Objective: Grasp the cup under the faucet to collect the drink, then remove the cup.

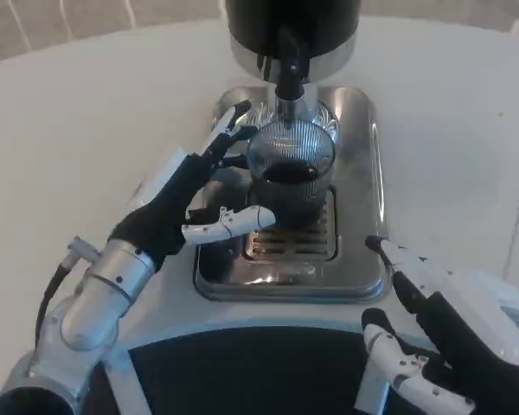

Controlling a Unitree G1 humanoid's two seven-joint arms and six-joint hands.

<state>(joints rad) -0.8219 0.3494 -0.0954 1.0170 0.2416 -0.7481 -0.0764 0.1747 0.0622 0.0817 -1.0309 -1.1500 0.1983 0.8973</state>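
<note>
The dark drink is well below the cup's rim. So I expect the cup to keep it all inside when I carry the cup clear of the faucet.
A ribbed clear glass cup with dark drink in it stands on the silver drip tray, right below the black faucet of the dispenser. My left hand reaches in from the left with fingers spread around the cup's left side; the upper fingertips lie at the rim and the thumb lies near the base. Whether it touches the glass I cannot tell. My right hand is held open above the table at the lower right, apart from the tray.
The slotted grate lies in front of the cup. The black and silver dispenser body stands at the back. White table spreads on both sides; a dark curved edge runs along the bottom.
</note>
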